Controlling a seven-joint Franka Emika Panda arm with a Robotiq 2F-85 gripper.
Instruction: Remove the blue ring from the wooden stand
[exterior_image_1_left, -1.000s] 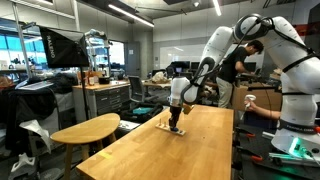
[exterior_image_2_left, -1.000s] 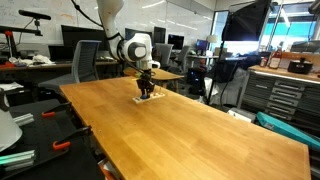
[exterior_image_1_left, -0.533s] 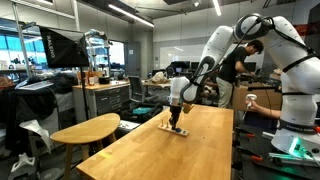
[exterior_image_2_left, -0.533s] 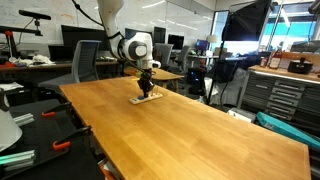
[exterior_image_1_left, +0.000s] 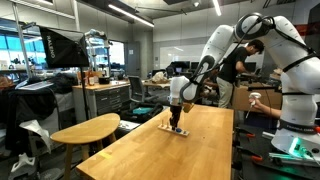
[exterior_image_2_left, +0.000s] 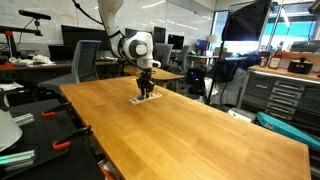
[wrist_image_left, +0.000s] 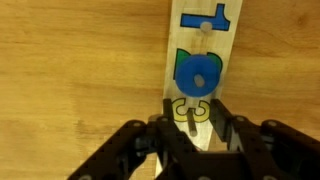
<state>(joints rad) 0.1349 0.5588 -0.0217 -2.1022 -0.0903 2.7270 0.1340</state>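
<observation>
The blue ring (wrist_image_left: 198, 75) is still on the base side of my gripper's fingers, which are on both sides of the peg on the yellow mark (wrist_image_left: 192, 121). I should move back toward my base and close around the blue ring's rim before I lift.
In the wrist view the wooden stand (wrist_image_left: 200, 45) is a pale strip running back toward my base on the table. The blue ring (wrist_image_left: 198, 72) lies flat on it, just to the base side of my fingertips. Farther from my base a thin peg (wrist_image_left: 190, 115) stands on a yellow 3, and a blue 1 is at the end nearest my base. My gripper (wrist_image_left: 194, 103) is open, with its fingers on either side of that peg and not touching the blue ring. In both exterior views the gripper (exterior_image_1_left: 176, 121) (exterior_image_2_left: 147, 90) points down right over the small stand (exterior_image_1_left: 175, 130) (exterior_image_2_left: 145, 99); the ring shows there as a blue disc on the stand, right beside the fingers.
The stand sits near the far end of a long wooden table (exterior_image_1_left: 170, 155) (exterior_image_2_left: 190, 135). A round wooden side table (exterior_image_1_left: 85, 130) stands beside it. A second white robot (exterior_image_1_left: 295, 80) and a person (exterior_image_1_left: 240, 62) are beyond the table. Cabinets (exterior_image_2_left: 285, 95) line one side.
</observation>
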